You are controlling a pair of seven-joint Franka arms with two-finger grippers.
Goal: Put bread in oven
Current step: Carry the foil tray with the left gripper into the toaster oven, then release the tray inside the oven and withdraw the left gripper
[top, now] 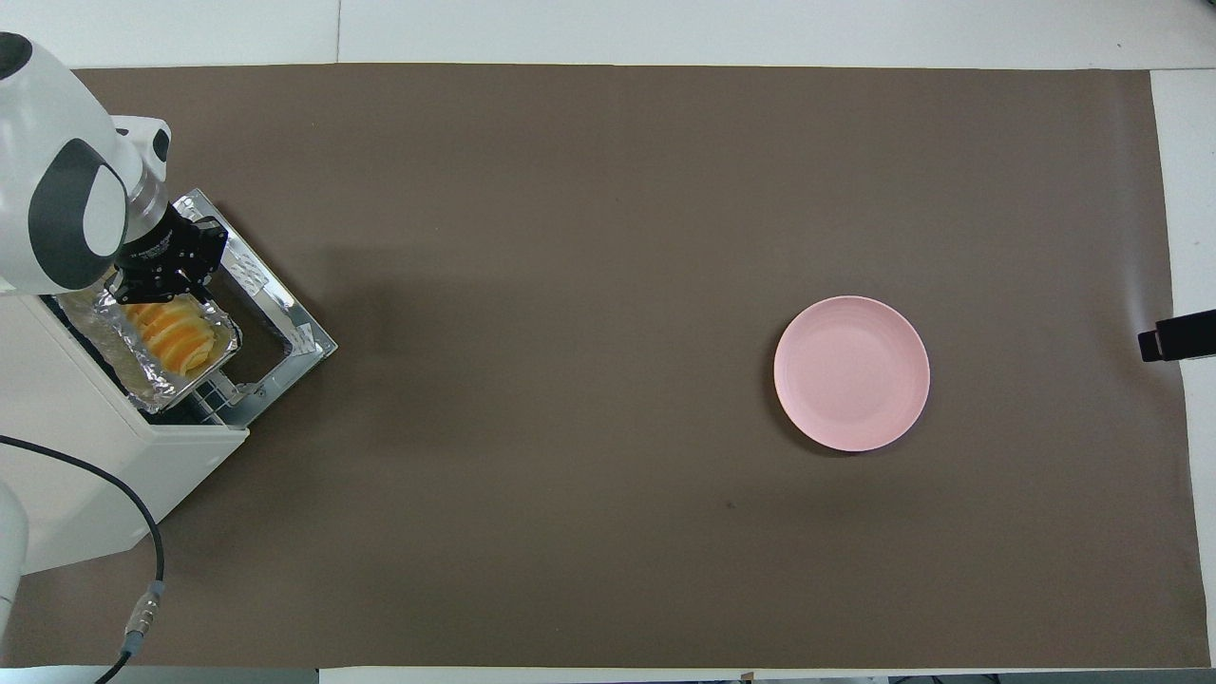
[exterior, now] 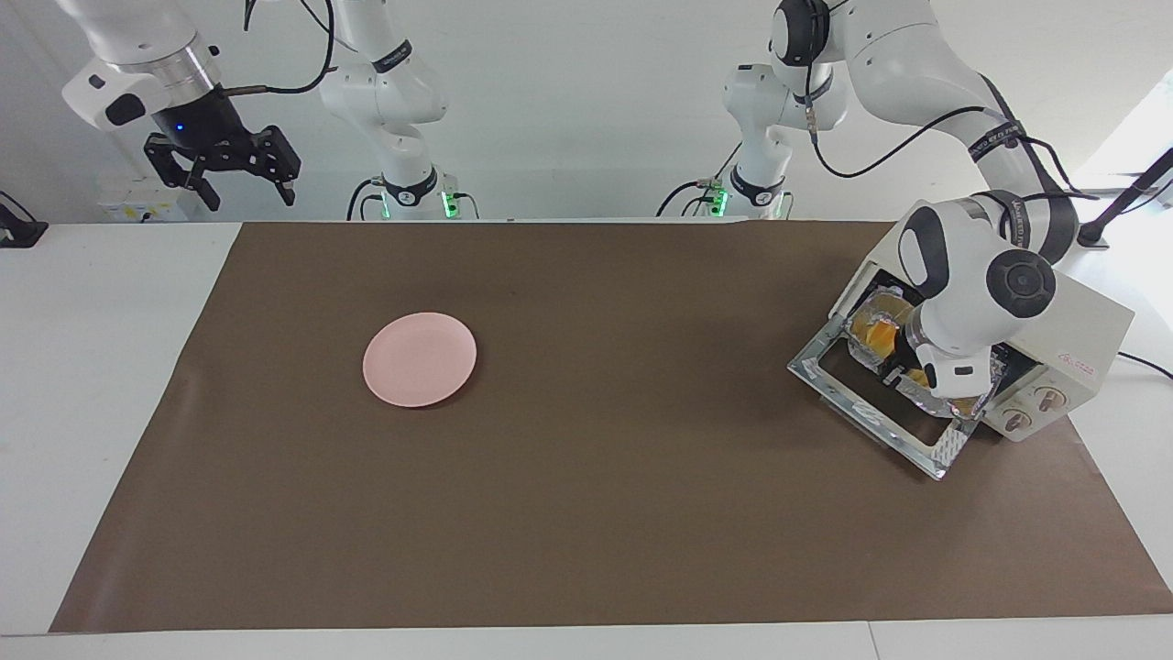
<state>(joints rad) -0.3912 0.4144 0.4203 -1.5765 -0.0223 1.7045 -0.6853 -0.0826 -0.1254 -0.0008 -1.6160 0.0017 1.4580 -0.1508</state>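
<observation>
The foil tray [top: 172, 351] is lined up with the open oven's opening [top: 103, 360], so the robot's left gripper keeps pushing it in until the tray is clear of the door's glass, then lets go.
The bread [top: 171, 330], a short row of yellow-orange slices, lies in a crinkled foil tray [top: 142, 385] that sits half inside the cream-white oven [top: 85, 475] at the left arm's end of the table. The oven's glass door [top: 296, 328] hangs open and flat. My left gripper [top: 157, 283] is down at the tray's end, shut on its foil rim. In the facing view the left arm covers most of the bread [exterior: 866, 335] and the oven [exterior: 1086, 321] mouth. My right gripper [exterior: 246, 194] waits open, raised off the table's corner at the right arm's end.
A round pink plate [exterior: 420, 358] lies bare on the brown mat, toward the right arm's end. The open door [exterior: 871, 423] juts onto the mat from the oven. A cable trails from the oven's back.
</observation>
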